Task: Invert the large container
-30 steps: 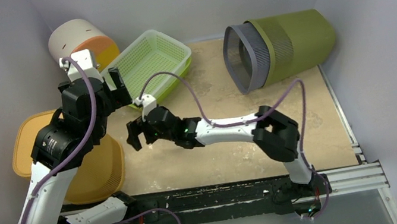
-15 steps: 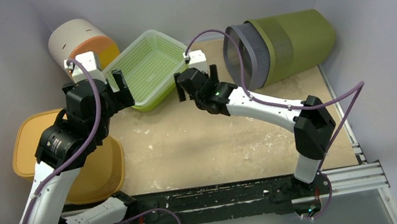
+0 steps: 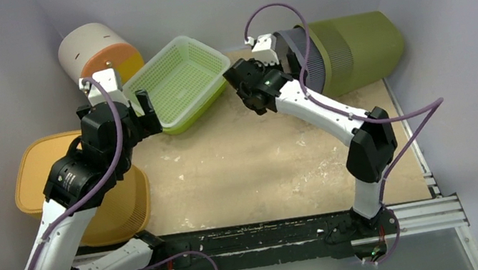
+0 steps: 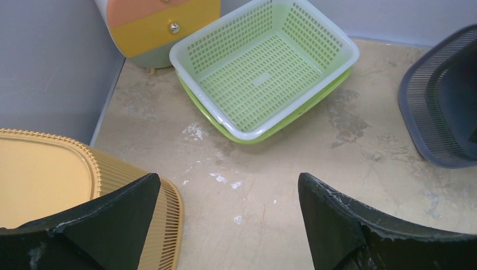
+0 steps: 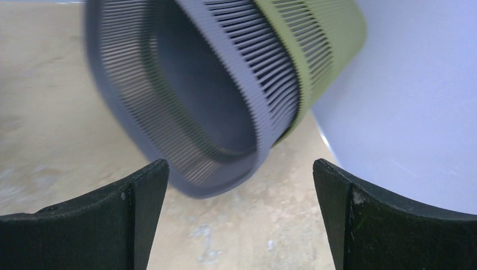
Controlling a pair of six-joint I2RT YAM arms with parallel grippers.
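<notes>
My gripper is going to lift the grey bin, and it should slide out of the olive green bin, because the grey bin's rim sticks well out of the olive green bin's opening.
The large container is an olive green slatted bin with a grey slatted bin nested in its mouth. It lies on its side at the back right, with the mouth facing left. My right gripper is open and empty, right at the grey rim. In the right wrist view the mouth fills the space ahead of the fingers, and the olive shell runs off to the upper right. My left gripper is open and empty, held above the table left of centre. The grey rim also shows in the left wrist view.
A light green mesh basket sits at the back centre, just ahead of the left gripper. A yellow slatted container rests upside down at the left. A round white and orange drawer unit stands in the back left corner. Walls enclose three sides.
My right arm has swung from the table's middle to the back right, up to the mouth of the large bin. The left arm has shifted only slightly.
</notes>
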